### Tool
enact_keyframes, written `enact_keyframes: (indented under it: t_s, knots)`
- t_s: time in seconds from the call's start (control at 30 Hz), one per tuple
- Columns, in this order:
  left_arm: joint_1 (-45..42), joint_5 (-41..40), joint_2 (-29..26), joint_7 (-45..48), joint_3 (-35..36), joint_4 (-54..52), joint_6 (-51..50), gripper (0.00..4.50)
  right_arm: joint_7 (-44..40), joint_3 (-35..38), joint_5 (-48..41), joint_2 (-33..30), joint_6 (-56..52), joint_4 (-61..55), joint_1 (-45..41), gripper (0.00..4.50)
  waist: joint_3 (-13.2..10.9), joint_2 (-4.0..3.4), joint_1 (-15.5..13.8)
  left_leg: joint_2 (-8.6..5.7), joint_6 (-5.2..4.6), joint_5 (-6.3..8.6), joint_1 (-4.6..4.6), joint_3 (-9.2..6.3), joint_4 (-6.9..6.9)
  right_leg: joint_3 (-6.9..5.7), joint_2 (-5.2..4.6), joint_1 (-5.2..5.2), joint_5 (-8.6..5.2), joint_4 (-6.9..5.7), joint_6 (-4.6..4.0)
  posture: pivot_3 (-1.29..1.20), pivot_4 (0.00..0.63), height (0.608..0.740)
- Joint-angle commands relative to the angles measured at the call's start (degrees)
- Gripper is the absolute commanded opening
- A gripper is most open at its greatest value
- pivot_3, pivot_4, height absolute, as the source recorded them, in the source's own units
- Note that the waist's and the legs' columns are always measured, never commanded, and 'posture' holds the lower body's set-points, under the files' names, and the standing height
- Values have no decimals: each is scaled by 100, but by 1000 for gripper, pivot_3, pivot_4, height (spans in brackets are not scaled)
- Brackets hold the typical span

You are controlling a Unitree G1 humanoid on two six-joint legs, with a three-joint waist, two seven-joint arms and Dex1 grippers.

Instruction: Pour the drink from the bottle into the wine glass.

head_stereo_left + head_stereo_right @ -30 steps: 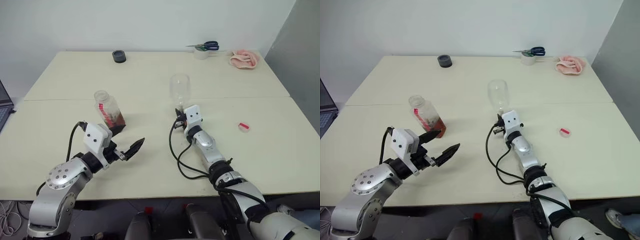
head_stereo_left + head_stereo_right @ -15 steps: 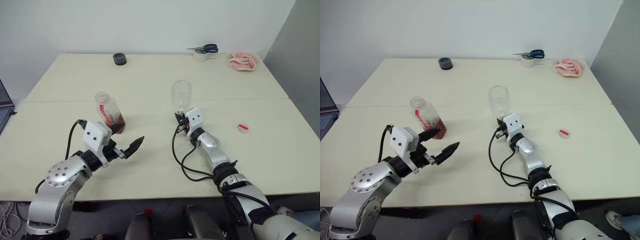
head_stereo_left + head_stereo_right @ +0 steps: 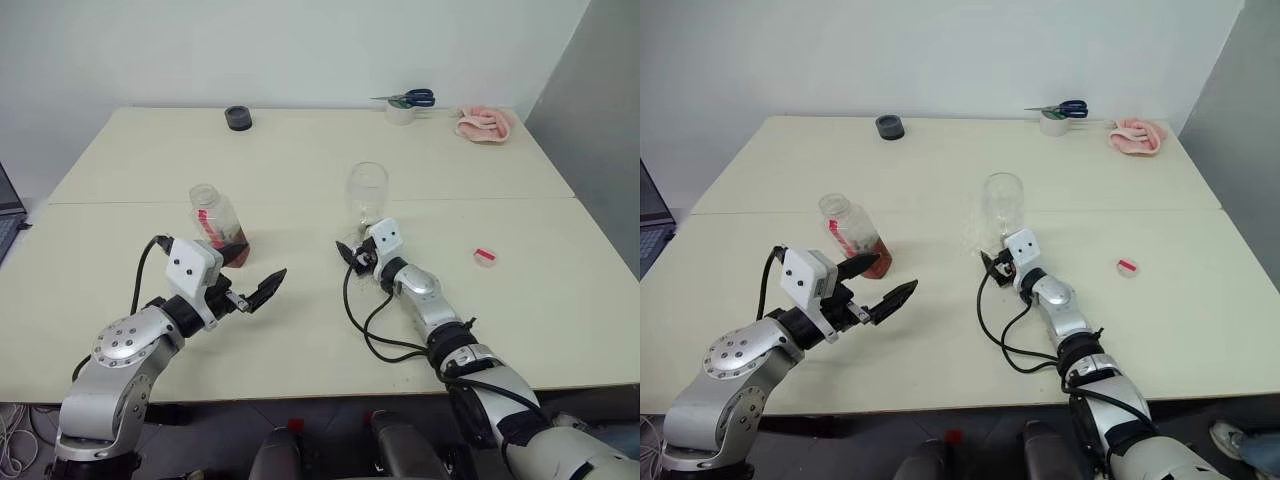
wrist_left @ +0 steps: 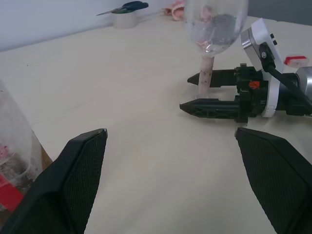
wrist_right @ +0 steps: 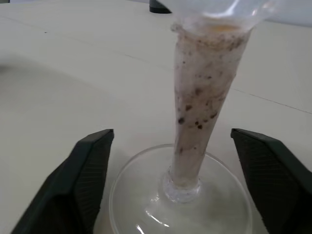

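The bottle (image 4: 19, 163) is standing outside the open fingers of my left gripper. I need to swing my left gripper back to face the bottle and grab it around its body (image 3: 217, 222).
The wine glass (image 3: 367, 188) stands upright on the cream table (image 3: 300, 160), its bowl empty. My right gripper (image 3: 348, 250) is open and low at the glass's base, one finger on each side of the speckled stem (image 5: 197, 102), apart from it. The bottle (image 3: 216, 218) stands uncapped to the left, with the amber drink (image 3: 237, 246) in its bottom. My left gripper (image 3: 897, 275) is open just in front of and to the right of the bottle, holding nothing. From the left wrist, the right gripper's fingers (image 4: 209, 107) bracket the stem.
A small red cap-like piece (image 3: 486, 256) lies on the table to the right of the glass. At the far edge sit a black round object (image 3: 238, 115), scissors on a tape roll (image 3: 405, 102) and a pink cloth (image 3: 485, 122). A laptop edge (image 3: 8, 205) shows at the left.
My right gripper was shut on the glass's stem and has opened, leaving the glass standing on the table. The left arm and the bottle have not moved.
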State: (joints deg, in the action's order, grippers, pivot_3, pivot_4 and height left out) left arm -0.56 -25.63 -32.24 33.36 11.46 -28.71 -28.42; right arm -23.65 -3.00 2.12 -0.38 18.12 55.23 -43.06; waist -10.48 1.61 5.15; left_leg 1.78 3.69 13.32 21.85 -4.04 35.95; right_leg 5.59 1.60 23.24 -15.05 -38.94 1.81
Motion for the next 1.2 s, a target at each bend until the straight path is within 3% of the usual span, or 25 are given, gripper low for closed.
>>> enact_keyframes:
  t_s: [0.03, 0.3, 0.43, 0.53, 0.67, 0.77, 0.87, 1.03, 1.2]
  knots:
    - [-67, 10, -60, 60, -12, -42, 112, 4500, -226, -169, 59, -32, -100, -155, 271, 4462, 0, 0, -2, 0, 0, 0, 1, 0, 0, 0, 0, 0, 0, 0, 0, 0, 150, 740]
    - [268, 9, 245, -202, 280, 111, 360, 4500, -1452, -626, -113, -801, -1569, -2475, 1126, 4462, -1, -1, -32, -2, 5, 3, 5, -3, 0, -1, -4, 1, -3, 4, 3, 0, 150, 740]
    - [687, 140, 801, -589, 201, 75, 671, 4500, -2317, -660, -330, -1931, -3088, -4350, 1552, 4462, -5, -8, -94, -15, 7, 4, 14, -2, 3, -4, -23, 1, -7, 9, 11, 0, 150, 740]
    - [868, 329, 1046, -775, 195, 214, 921, 4500, -2643, -517, -550, -2594, -3712, -5116, 1534, 4462, -8, -2, -140, -24, 7, 4, 19, -1, 9, -3, -33, 1, -12, 11, 22, 0, 150, 740]
    - [834, 459, 1118, -789, 107, 418, 1101, 4500, -2552, -420, -507, -2923, -3962, -5117, 1176, 4462, -8, -2, -91, -17, 7, 4, 10, 5, 5, 2, -21, 3, -13, 8, 19, 0, 150, 740]
    - [746, 471, 1075, -802, 236, 564, 1198, 4500, -2999, -396, -667, -3369, -4256, -5326, 1038, 4462, -10, -2, -90, -18, 8, 5, 17, 4, 1, 1, -19, 8, -13, 9, 19, 0, 150, 740]
    - [694, 448, 901, -764, 458, 608, 1221, 4500, -3702, -5, -1482, -3922, -5061, -5919, 682, 4462, -19, -4, -103, -18, 10, 7, 29, 3, 2, -1, -22, 11, -13, 24, 20, 0, 150, 740]
    - [376, 270, 687, -875, 657, 394, 1008, 4500, -4035, 705, -2743, -4401, -6324, -6211, -854, 4462, -44, -23, -87, -19, 11, 9, 51, 6, 10, 0, -24, 31, -9, 19, 26, 0, 150, 740]
    - [-3, -53, 340, -906, 914, 183, 507, 4500, -4394, 864, -3582, -4516, -6882, -6187, -2043, 4462, -46, -17, -89, -14, 11, 9, 58, -9, 5, -16, -19, 32, -12, 25, 22, 0, 150, 740]
